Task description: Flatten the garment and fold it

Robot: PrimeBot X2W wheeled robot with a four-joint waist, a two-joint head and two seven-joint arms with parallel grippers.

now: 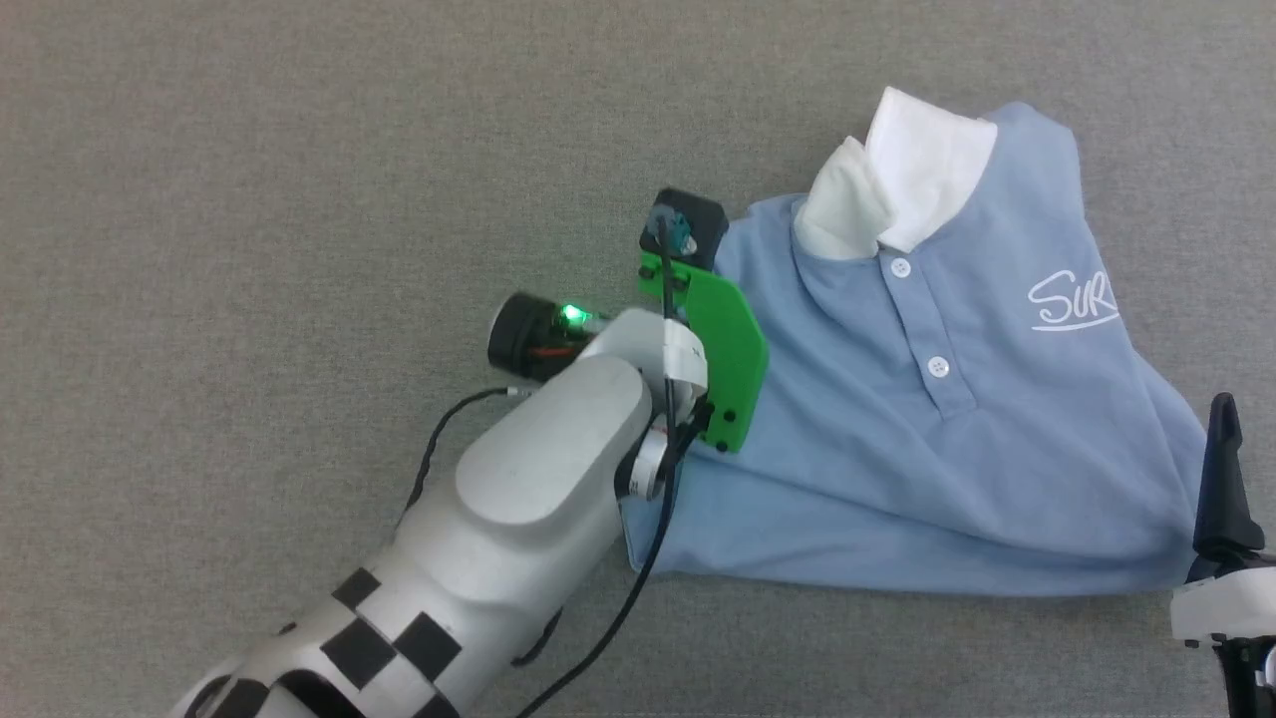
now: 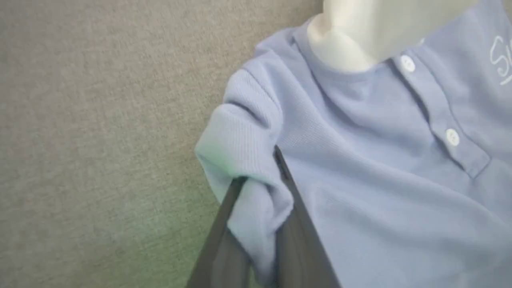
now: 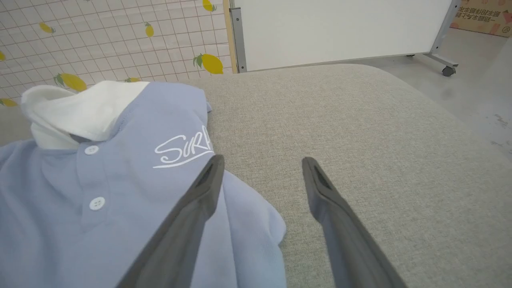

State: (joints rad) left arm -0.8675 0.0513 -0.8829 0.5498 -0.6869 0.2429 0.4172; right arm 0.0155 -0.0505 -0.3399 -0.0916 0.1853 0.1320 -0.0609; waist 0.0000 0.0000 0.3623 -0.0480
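Note:
I can see the white script logo stop at a folded edge, so the polo shirt will unfold hidden cloth there when I pick it up.
The light blue polo shirt lies bunched on the grey fabric surface, white collar at the top, buttoned placket and white script logo facing up. My left gripper is shut on a fold of the shirt's left edge, the cloth bulging between its two dark fingers; in the head view its green bracket covers that spot. My right gripper stands open at the shirt's right edge, one finger over the cloth, the other over bare surface. One of its fingers rises at the lower right.
The grey upholstered surface spreads wide to the left and above the shirt. Past its rounded far edge are a lemon-patterned tiled wall, a white panel on a wheeled frame and bare floor.

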